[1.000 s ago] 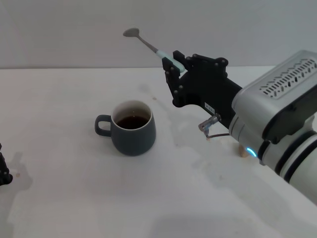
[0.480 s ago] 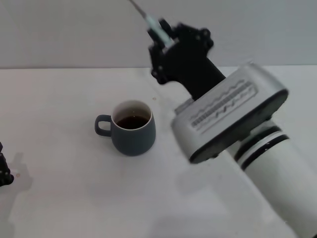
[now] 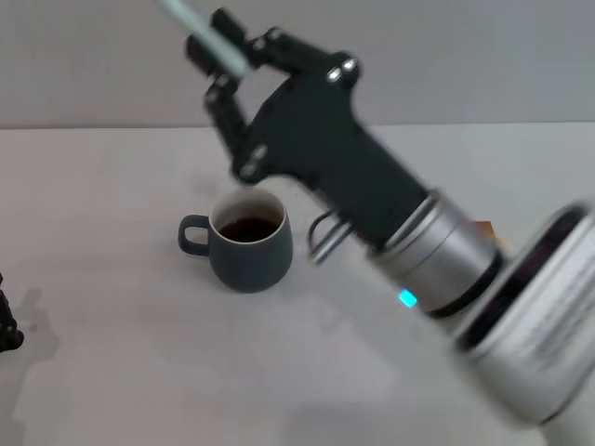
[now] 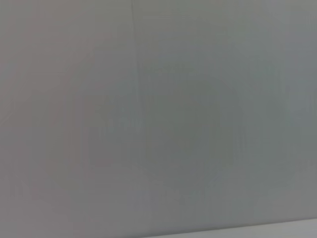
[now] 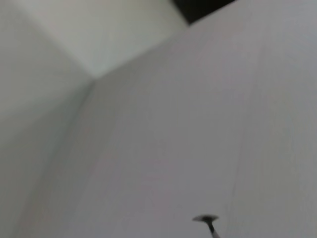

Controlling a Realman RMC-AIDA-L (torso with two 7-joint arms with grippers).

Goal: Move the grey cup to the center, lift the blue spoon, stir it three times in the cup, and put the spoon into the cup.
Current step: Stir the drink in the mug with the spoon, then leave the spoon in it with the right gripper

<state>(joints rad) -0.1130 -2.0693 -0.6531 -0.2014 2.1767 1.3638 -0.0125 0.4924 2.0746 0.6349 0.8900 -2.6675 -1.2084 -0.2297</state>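
Note:
The blue spoon (image 3: 203, 35) tilts up over the grey cup, so next I move my right gripper outward, point the spoon's bowl down and lower it into the cup (image 3: 248, 228).
The grey cup (image 3: 249, 243) stands on the white table, handle to the left, with dark brown liquid inside. My right gripper (image 3: 221, 54) is high above the cup and a little behind it. It is shut on the pale blue handle of the blue spoon (image 3: 203, 30), which slants up and left out of the top of the head view. The spoon's grey bowl (image 5: 205, 218) shows in the right wrist view against the wall. My left gripper (image 3: 6, 327) is parked at the table's left edge, only partly in view.
The white table (image 3: 112, 372) stretches around the cup. A small orange-tan object (image 3: 483, 227) peeks out behind my right arm at the right. My right arm crosses the right half of the head view. The left wrist view shows a grey wall and a strip of the white table.
My right arm has swung left and upward with the spoon, from right of the cup to above it. The spoon's bowl has left the top of the head view. The cup has not moved.

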